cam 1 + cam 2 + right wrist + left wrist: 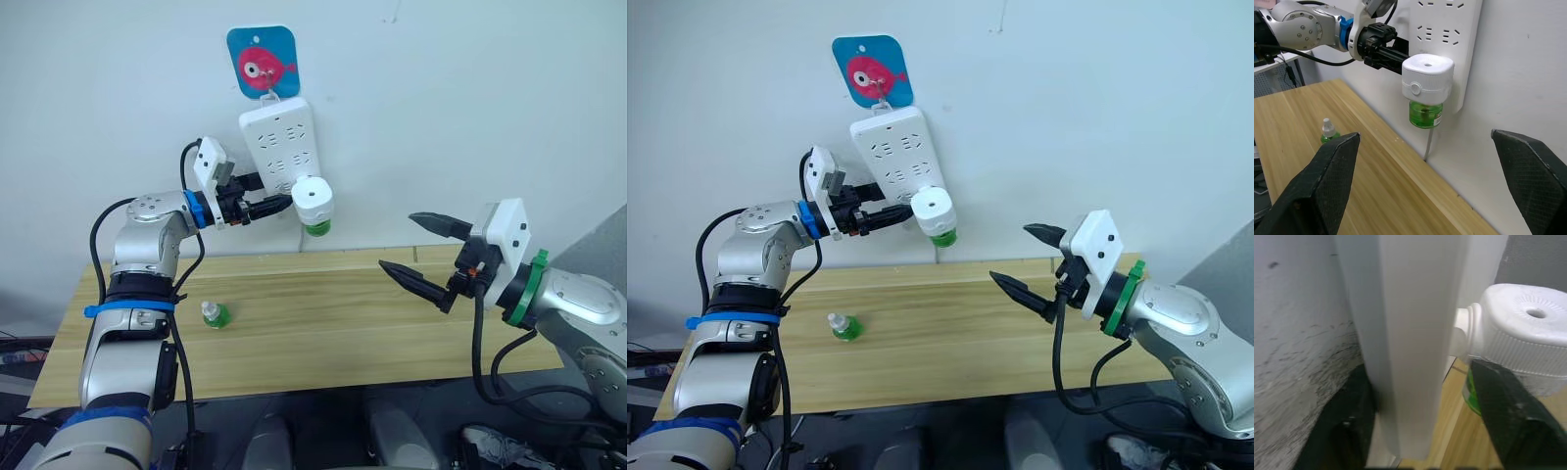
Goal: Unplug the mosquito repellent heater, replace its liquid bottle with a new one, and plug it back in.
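Observation:
The round green liquid bottle [318,229] is up inside the heater's bottom side [315,221], so I expect the bottle to twist when I turn it and stay attached between turns.
The white mosquito repellent heater [313,199] is plugged into the lower end of a white power strip [277,142] on the wall. A green liquid bottle [315,228] hangs under it. My left gripper [274,208] is open at the heater's left side. In the left wrist view the strip's edge [1410,333] stands between its fingers, with one finger [1508,411] beside the heater [1523,338]. A second small green bottle [215,314] with a clear cap stands on the wooden table [343,323]. My right gripper [397,241] hovers wide open over the table's right part, empty.
The power strip hangs from a hook on a blue card with a pink fish [263,61]. Its white cable [1428,144] drops behind the table's far edge. The wall stands directly behind the table.

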